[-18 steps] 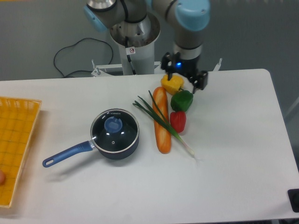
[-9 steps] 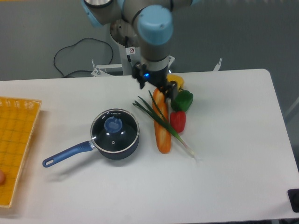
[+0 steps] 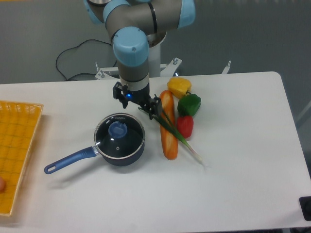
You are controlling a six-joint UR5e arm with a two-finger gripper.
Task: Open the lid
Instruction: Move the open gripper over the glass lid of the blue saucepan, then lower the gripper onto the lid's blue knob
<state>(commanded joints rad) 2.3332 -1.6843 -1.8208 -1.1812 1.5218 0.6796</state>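
Observation:
The dark blue saucepan (image 3: 121, 160) should be empty when I lift the lid, because only plain dark shows through the clear glass (image 3: 127, 145).
The lid (image 3: 119, 136), a clear glass disc with a thin metal rim and a blue centre knob (image 3: 117, 129), lies closed on the dark blue saucepan (image 3: 127, 156) left of the table's middle. The pan's long blue handle (image 3: 69, 160) points to the lower left. My gripper (image 3: 135, 103) hangs open and empty just behind and to the right of the pan, above the table and apart from the lid. One finger (image 3: 153, 107) stands close to the bread loaf.
An orange bread loaf (image 3: 168, 129), a green onion (image 3: 174, 130), and red (image 3: 185, 126), green (image 3: 189, 104) and yellow (image 3: 179, 87) peppers lie right of the pan. A yellow basket (image 3: 17, 150) sits at the left edge. A black cable (image 3: 77, 60) lies behind the table.
The arm has swung left from over the yellow pepper to a spot just behind the saucepan. The lid and vegetables have not moved.

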